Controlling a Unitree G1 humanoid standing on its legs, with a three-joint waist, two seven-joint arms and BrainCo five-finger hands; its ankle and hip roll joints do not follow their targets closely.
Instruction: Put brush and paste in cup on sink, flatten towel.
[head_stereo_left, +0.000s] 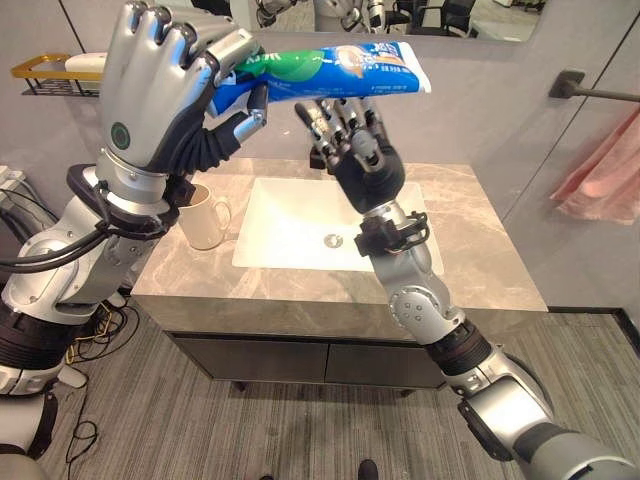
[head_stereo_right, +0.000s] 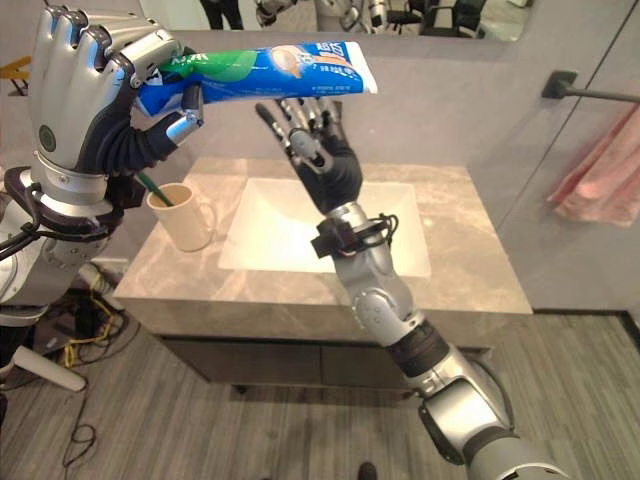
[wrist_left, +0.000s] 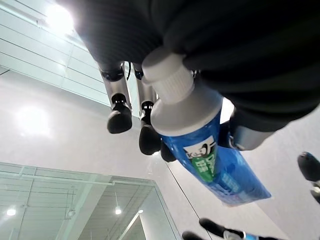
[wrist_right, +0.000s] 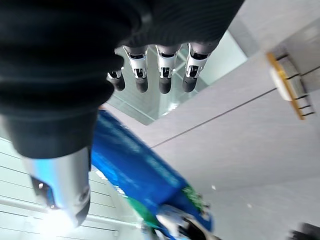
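Observation:
The tube's loose end (head_stereo_left: 412, 69) sticks out level, so the robot can expect the tube to stay straight and lean on the cup's rim when it is lowered into the cup.
My left hand (head_stereo_left: 160, 95) is raised high over the counter's left side, shut on the cap end of a blue and green toothpaste tube (head_stereo_left: 330, 72), which lies level and points right. The tube's white cap (wrist_left: 167, 75) shows against the palm in the left wrist view. My right hand (head_stereo_left: 352, 140) is open just under the tube's free end, fingers straight and pointing up, not closed on it. A cream cup (head_stereo_right: 185, 215) stands on the counter left of the sink (head_stereo_left: 325, 222), with a green-handled brush (head_stereo_right: 152, 185) in it. A pink towel (head_stereo_left: 605, 170) hangs at the far right.
The grey marble counter (head_stereo_left: 470, 250) sits on a dark cabinet (head_stereo_left: 300, 362). A black towel bar (head_stereo_left: 585, 90) is on the right wall. A gold wire shelf (head_stereo_left: 55, 72) hangs on the wall at the left. A mirror runs along the back wall.

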